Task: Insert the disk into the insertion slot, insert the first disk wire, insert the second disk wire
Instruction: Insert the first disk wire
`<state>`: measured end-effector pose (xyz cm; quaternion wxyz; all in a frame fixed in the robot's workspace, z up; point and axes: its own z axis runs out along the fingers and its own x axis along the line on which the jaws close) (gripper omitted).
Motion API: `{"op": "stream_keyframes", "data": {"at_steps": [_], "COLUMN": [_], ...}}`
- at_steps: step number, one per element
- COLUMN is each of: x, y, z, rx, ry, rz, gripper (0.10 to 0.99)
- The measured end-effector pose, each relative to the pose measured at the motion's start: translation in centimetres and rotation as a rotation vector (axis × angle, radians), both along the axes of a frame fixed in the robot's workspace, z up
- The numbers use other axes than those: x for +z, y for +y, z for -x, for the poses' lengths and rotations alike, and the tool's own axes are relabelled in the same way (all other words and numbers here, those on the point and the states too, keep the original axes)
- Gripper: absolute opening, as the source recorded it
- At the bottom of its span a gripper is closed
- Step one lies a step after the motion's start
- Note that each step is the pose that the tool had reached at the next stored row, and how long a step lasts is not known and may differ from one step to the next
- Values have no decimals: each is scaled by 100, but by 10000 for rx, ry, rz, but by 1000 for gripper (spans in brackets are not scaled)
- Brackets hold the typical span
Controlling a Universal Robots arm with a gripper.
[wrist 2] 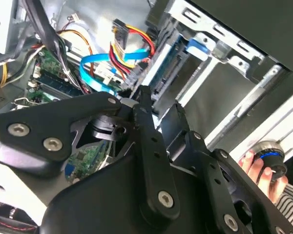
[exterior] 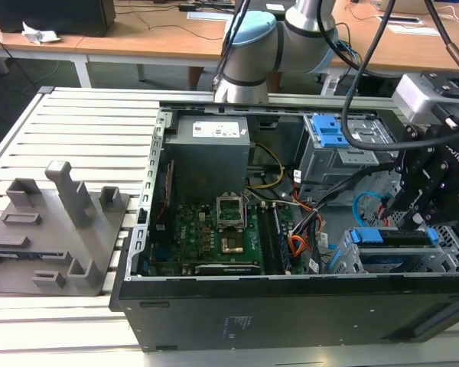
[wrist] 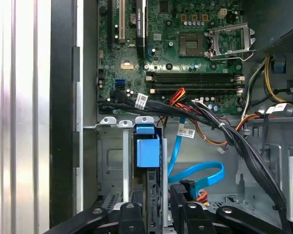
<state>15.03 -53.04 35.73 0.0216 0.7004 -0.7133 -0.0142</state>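
Note:
I expect the light blue second disk wire [wrist: 201,184] to stay curled when I carry its plug to the disk, because the wire bends back on itself in a wide slack loop [wrist: 219,172].
The disk [exterior: 367,235], with its bright blue carrier [wrist: 147,146], sits inside the insertion slot [wrist: 112,161], a low grey cage at the case's near corner on the exterior view's right. My gripper [wrist 2: 158,105] hovers just above the disk's back edge, open, with a narrow gap and nothing between the fingers. The first disk wire [wrist 2: 132,63], red and orange, ends in a dark plug [wrist: 180,187] lying loose beside one fingertip [wrist: 185,209]. Close by on the case floor curls the light blue second disk wire [wrist: 200,173], unplugged from the disk.
A taller cage with a blue latch [exterior: 329,138] stands behind the slot. Thick black cable bundles [wrist: 234,136] cross between motherboard and slot. A grey fixture [exterior: 61,229] lies on the slatted table. A person's hand [wrist 2: 256,165] holds a knob outside the case.

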Motion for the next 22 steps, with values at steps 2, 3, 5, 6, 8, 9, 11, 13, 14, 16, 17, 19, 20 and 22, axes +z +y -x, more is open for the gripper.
{"op": "stream_keyframes", "data": {"at_steps": [2,3,5,6,8,9,11,13,14,16,17,19,20,22], "x": [12,39,149,147,131,111,84,8,-24,-52,-64,-63,-63,-63], "y": [16,16,36,80,158,174,196,250,251,249,248,247,248,248], "z": [0,0,-33,-102,-160,-159,-160,-160,-160,-160,-160,-160,-160,-160], "rx": [0,0,3,0,1,-2,-15,-50,-66,-85,-92,-93,-93,-93], "ry": [0,0,14,79,158,172,183,197,199,199,199,198,199,199], "rz": [39,36,35,35,11,6,7,5,6,7,10,18,19,20], "gripper": [361,361,361,361,361,361,361,361,361,361,361,361,361,278]}}
